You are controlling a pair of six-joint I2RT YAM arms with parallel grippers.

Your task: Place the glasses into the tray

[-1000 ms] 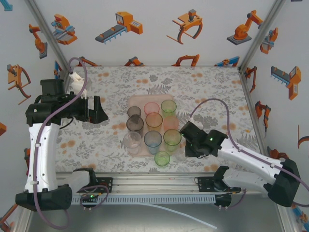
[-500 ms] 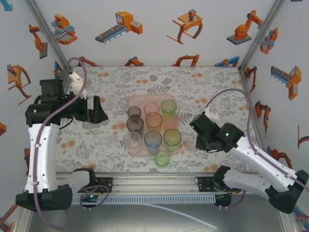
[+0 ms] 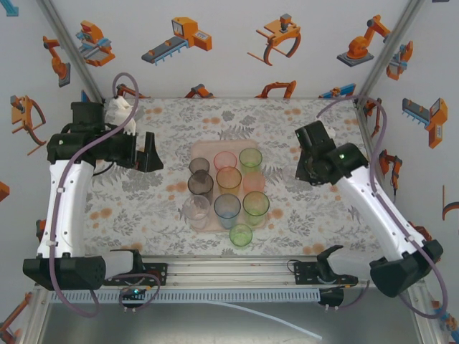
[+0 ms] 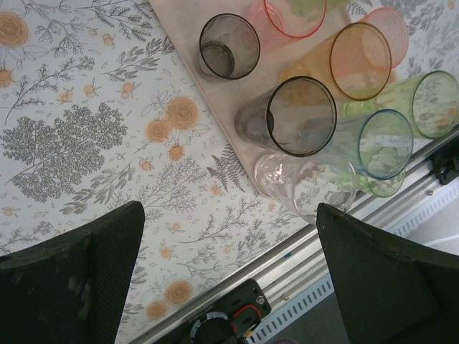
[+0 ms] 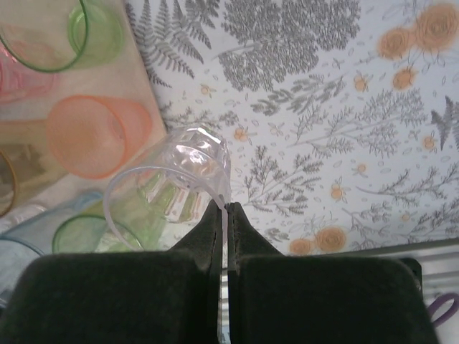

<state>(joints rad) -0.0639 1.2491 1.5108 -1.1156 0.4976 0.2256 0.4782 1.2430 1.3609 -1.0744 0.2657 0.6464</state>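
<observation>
I can see that the tray's back corner [image 3: 248,144] nearest my right gripper is empty and the clear glass [image 5: 192,163] hangs bottom down, so I keep carrying the glass there until it stands.
The pale pink tray [image 3: 206,150] lies mid-table with several tinted glasses standing on it, among them a smoky one [image 3: 201,183], an orange one [image 3: 229,177] and a blue one [image 3: 226,206]. A green glass [image 3: 241,235] stands at the tray's front edge. My right gripper [image 3: 306,170] hangs to the right of the tray, raised above the table. In the right wrist view it [image 5: 225,209] is shut on the rim of a clear glass [image 5: 172,183], which tilts over the table beside the tray [image 5: 140,68]. My left gripper [image 3: 148,154] is open and empty, left of the tray.
The left wrist view looks down on floral tabletop between the wide fingers [image 4: 107,244], with the tray's glasses [image 4: 301,115] at the upper right and the aluminium front rail [image 4: 301,265] below. Bare floral tabletop lies on both sides of the tray.
My right arm has risen and swung back to the right, away from the tray's front right corner, carrying the clear glass. The left arm has shifted slightly back.
</observation>
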